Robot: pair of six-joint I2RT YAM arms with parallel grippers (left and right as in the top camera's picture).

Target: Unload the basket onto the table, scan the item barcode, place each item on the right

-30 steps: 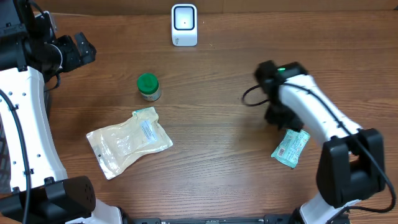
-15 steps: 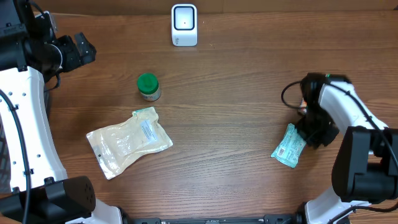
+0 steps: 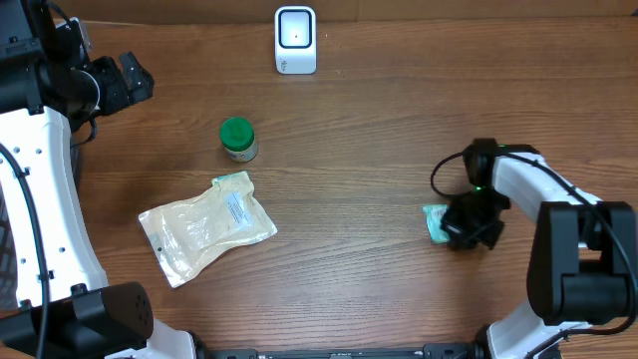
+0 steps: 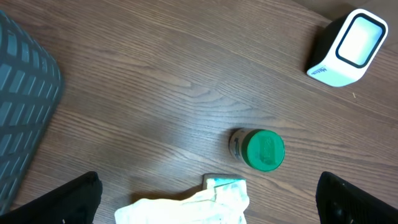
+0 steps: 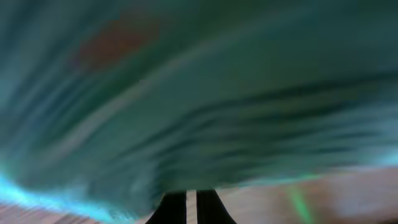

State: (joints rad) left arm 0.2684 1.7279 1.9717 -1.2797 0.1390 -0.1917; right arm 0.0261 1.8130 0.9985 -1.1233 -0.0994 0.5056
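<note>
The teal packet [image 3: 435,221] is mostly covered by my right gripper, pinched just by a thin edge, so next I open, withdraw and take its end nearer my arm.
A teal packet [image 3: 435,221] lies at the right of the table, mostly covered by my right gripper [image 3: 467,227]. In the right wrist view the teal packet [image 5: 199,93] fills the blurred frame, pressed right against the fingertips [image 5: 176,208], and my right gripper [image 5: 191,208] is shut on its edge with only a thin sliver between the jaws. The white barcode scanner [image 3: 295,40] stands at the far middle edge, well away from the packet. My left gripper [image 3: 130,78] hangs open at the far left, holding nothing.
A green-lidded jar [image 3: 237,139] stands left of centre, and the left wrist view shows this jar [image 4: 261,149] below the scanner [image 4: 348,46]. A clear plastic pouch [image 3: 204,227] with a white label lies nearer the front left.
My right arm swung out to the right, then came back down onto the teal packet and its jaws shut. The packet shifted left and shows less. The left arm stayed still.
</note>
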